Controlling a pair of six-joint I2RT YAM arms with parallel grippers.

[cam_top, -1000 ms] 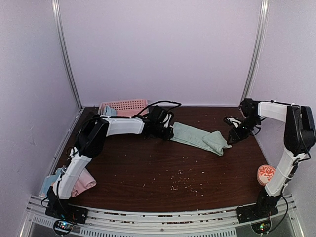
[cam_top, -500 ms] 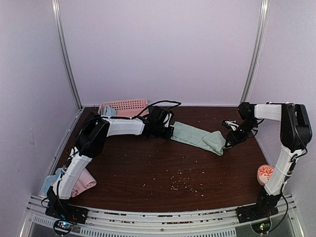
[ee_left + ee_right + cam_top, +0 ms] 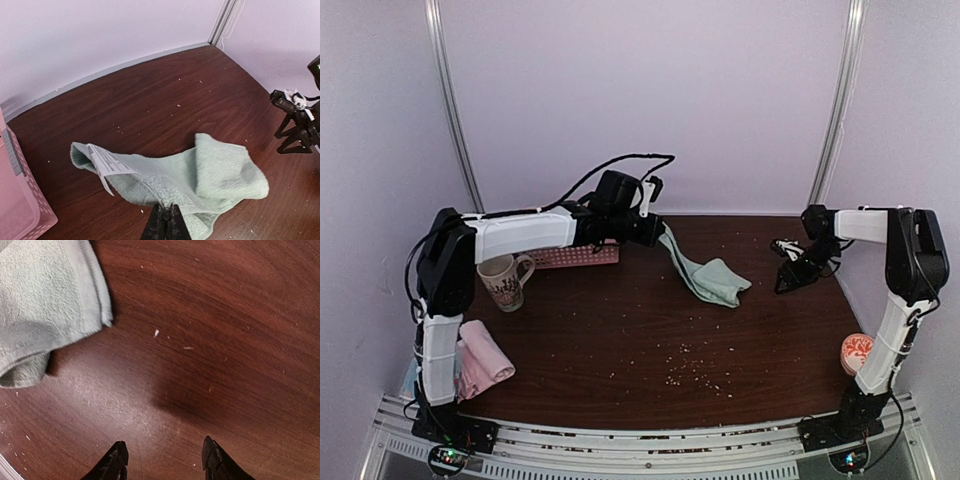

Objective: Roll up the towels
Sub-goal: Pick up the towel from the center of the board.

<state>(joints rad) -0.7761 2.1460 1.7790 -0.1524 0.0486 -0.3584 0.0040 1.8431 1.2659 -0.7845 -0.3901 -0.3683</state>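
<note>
The towel's folded end shows a doubled edge. The pale sage green towel will open out into a wide sheet when I pull its corner.
A pale sage green towel hangs from my left gripper, which is shut on its edge and holds that end above the table while the far end rests folded on the wood. In the left wrist view the towel shows a white strip on its left fold, above and to the left of my left gripper. My right gripper is open and empty, low over the table to the right of the towel. The towel's corner lies at the upper left of the right wrist view, well ahead of my right gripper. A pink towel lies rolled at the near left.
A pink perforated basket stands at the back left, also at the left edge of the left wrist view. A patterned mug stands in front of it. An orange patterned cup is at the near right. Crumbs dot the table.
My left arm has risen and swung back, lifting the green towel's left end off the table and bunching it to the left. The mug is now uncovered. My right gripper has barely moved.
</note>
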